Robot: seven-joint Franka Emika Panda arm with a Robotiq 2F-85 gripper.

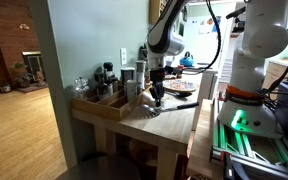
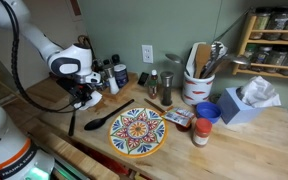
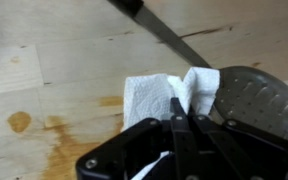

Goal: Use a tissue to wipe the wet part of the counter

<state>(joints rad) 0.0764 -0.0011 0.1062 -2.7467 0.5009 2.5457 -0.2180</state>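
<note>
The tissue touches the slotted spoon's edge (image 3: 222, 92) while the wet stain (image 3: 64, 148) is on the tissue's other side, so my gripper should wipe the tissue back over the stain.
The pale wood counter (image 1: 174, 125) (image 2: 244, 150) (image 3: 44, 70) shows in all views. In the wrist view a brownish wet stain (image 3: 59, 135) spreads over its wood at lower left. My gripper (image 3: 181, 112) is shut on a white tissue (image 3: 159, 95), which it presses down onto the counter just right of the stain. In both exterior views the gripper (image 1: 156, 97) (image 2: 84, 97) is low over the counter, next to the wooden tray of bottles (image 1: 99, 100).
A grey metal slotted spoon (image 2: 109, 118) (image 3: 249, 95) lies beside the tissue, its handle (image 3: 159, 30) running across the wrist view. A colourful plate (image 2: 137, 131), a red-lidded jar (image 2: 201, 132), a blue tissue box (image 2: 244, 102) and a utensil crock (image 2: 197, 85) stand further along.
</note>
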